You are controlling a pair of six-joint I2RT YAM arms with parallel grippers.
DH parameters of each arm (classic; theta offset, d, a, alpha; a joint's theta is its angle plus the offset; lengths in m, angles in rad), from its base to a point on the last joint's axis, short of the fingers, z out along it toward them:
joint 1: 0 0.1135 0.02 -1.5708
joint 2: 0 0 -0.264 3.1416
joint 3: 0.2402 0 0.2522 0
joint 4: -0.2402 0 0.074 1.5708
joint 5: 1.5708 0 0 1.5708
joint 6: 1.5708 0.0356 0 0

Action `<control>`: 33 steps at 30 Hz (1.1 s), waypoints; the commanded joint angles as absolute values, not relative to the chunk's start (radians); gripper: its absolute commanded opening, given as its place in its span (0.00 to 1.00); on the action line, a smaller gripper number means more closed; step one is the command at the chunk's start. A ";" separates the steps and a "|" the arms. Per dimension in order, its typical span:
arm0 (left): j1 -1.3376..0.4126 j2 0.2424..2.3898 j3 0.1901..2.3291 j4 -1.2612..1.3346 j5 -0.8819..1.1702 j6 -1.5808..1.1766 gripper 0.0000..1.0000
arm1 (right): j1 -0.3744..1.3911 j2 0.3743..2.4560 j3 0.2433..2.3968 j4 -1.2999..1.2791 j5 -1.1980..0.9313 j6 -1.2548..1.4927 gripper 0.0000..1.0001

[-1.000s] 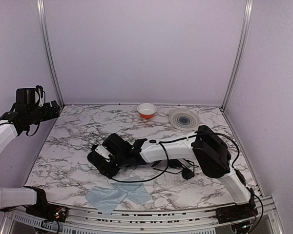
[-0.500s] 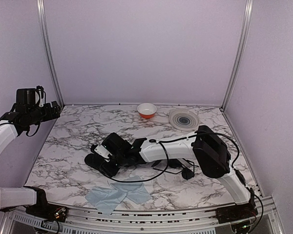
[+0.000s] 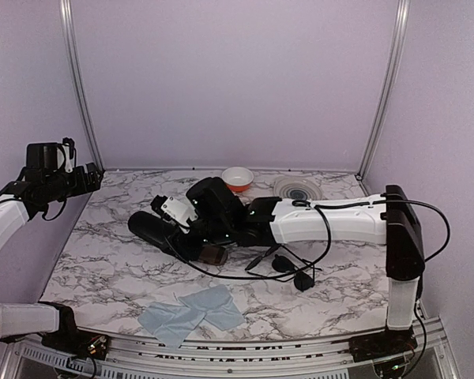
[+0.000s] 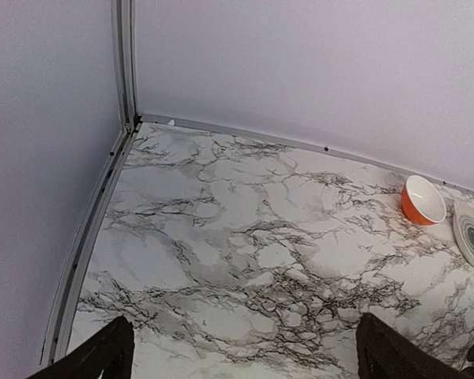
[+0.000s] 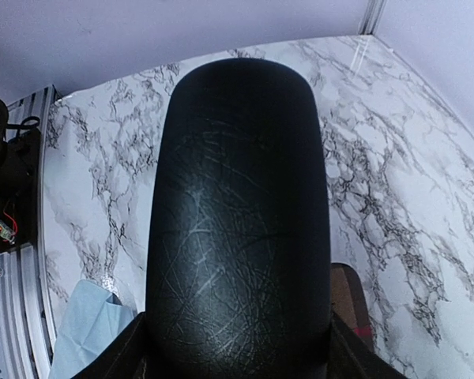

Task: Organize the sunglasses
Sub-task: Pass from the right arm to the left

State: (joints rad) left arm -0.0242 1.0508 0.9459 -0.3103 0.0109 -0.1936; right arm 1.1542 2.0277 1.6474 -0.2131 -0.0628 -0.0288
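Observation:
My open left gripper is moving toward the loose end of the black case [image 3: 141, 223] and should next move until its fingers are on either side of that end, because my right gripper is holding the case's opposite end [image 5: 237, 343].
The sunglasses [image 3: 284, 264] lie on the marble table [image 3: 110, 260] right of centre, under my right arm, with thin black frame and dark lenses. My right gripper [image 3: 186, 235] is shut on the glossy black oblong case [image 3: 152, 227] and holds it above the table, left of centre. That case [image 5: 241, 221] fills the right wrist view. The brown plaid case [image 3: 213, 254] lies just below the gripper; its red stripe shows in the right wrist view [image 5: 349, 304]. My left gripper [image 3: 88, 179] is open and empty, raised at the far left.
A light blue cloth [image 3: 191, 309] lies crumpled near the front edge. An orange bowl [image 3: 237, 178] and a grey ringed plate [image 3: 297, 192] stand at the back. A black cable [image 3: 221, 275] loops from my right arm above the table. Metal frame posts stand at the back corners.
My right arm has carried the black case almost straight up. The brown plaid case is now uncovered below it. The left arm has not moved.

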 commanded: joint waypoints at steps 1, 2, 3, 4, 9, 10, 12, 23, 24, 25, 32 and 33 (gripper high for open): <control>-0.024 1.038 0.933 -0.224 0.104 -0.209 0.99 | 1.122 1.919 1.552 -0.122 -0.039 -0.073 0.56; -0.025 1.037 0.934 -0.214 0.126 -0.212 0.99 | 1.105 1.893 1.522 -0.114 -0.040 -0.077 0.56; -0.027 1.038 0.936 -0.208 0.148 -0.215 0.99 | 1.092 1.865 1.490 -0.109 -0.042 -0.085 0.56; -0.031 1.040 0.940 -0.203 0.173 -0.211 0.99 | 1.077 1.835 1.460 -0.104 -0.042 -0.093 0.56; -0.145 1.057 0.955 -0.208 0.233 -0.158 0.98 | 1.023 1.668 1.245 -0.030 -0.102 -0.176 0.56; -0.186 1.059 0.960 -0.214 0.220 -0.128 0.98 | 1.022 1.643 1.218 -0.031 -0.112 -0.206 0.56; -0.261 1.064 0.980 -0.230 0.201 -0.084 0.98 | 1.022 1.596 1.176 -0.039 -0.115 -0.253 0.56; -0.581 1.150 1.102 -0.272 0.299 0.130 0.97 | 1.003 1.442 1.012 -0.065 -0.230 -0.390 0.55; -0.596 1.153 1.096 -0.271 0.345 0.141 0.97 | 1.003 1.444 1.013 -0.083 -0.257 -0.399 0.55; -0.612 1.151 1.086 -0.270 0.404 0.157 0.96 | 1.003 1.448 1.017 -0.106 -0.280 -0.409 0.55; -0.702 1.137 1.014 -0.244 0.639 0.192 0.96 | 1.003 1.468 1.055 -0.248 -0.451 -0.452 0.55; -0.713 1.134 1.003 -0.245 0.662 0.192 0.96 | 1.004 1.468 1.054 -0.251 -0.475 -0.452 0.55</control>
State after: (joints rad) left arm -0.6704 1.1427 1.0389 -0.2489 0.4877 0.1577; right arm 1.0092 1.4719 1.0077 -0.1982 -0.3302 -0.4179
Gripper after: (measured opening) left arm 0.959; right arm 0.620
